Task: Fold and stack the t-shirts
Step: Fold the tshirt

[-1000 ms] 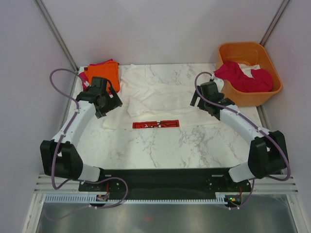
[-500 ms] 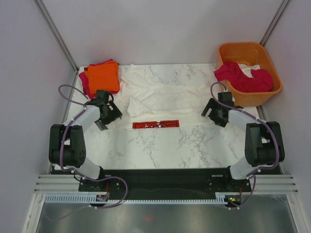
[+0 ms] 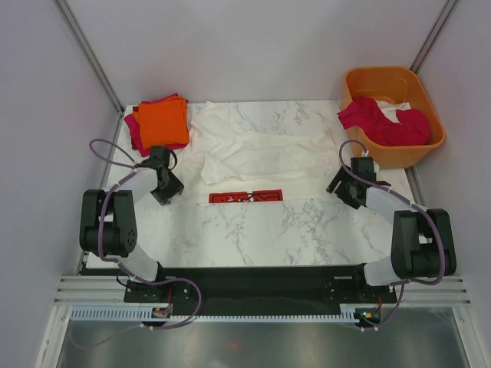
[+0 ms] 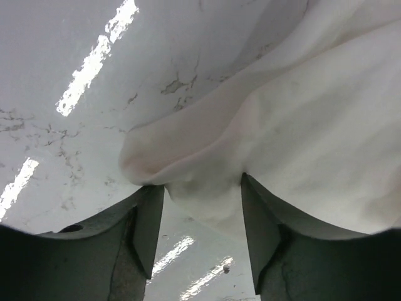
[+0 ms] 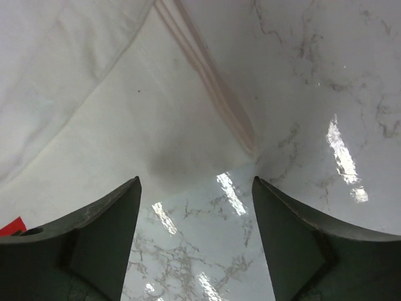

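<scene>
My left gripper should close on the t-shirt's near edge [image 3: 193,197] next and pull it toward my base together with my right gripper, since the white t-shirt still lies rumpled, with a flap [image 3: 218,170] folded over.
A white t-shirt [image 3: 257,149] lies spread across the marble table, its red logo panel [image 3: 246,197] at its near edge. My left gripper [image 3: 166,189] is low at the shirt's near left corner. In the left wrist view its jaws [image 4: 200,182] stand apart and straddle a bunched fold of white cloth [image 4: 207,194]. My right gripper [image 3: 344,189] is low at the near right corner. It is open [image 5: 195,179], with the shirt's hem corner [image 5: 247,141] just ahead of its fingertips and bare marble between them. An orange tee [image 3: 163,121] lies folded on a magenta-red one at the back left.
An orange plastic tub [image 3: 414,80] at the back right holds crumpled magenta-red cloth [image 3: 383,123] and some white cloth. Grey walls close in the table on both sides. Bare marble [image 3: 261,234] runs between the shirt and the arm bases.
Both arms have pulled back towards the near edge and come down at the shirt's near corners. Both pairs of jaws have narrowed, the left more than the right.
</scene>
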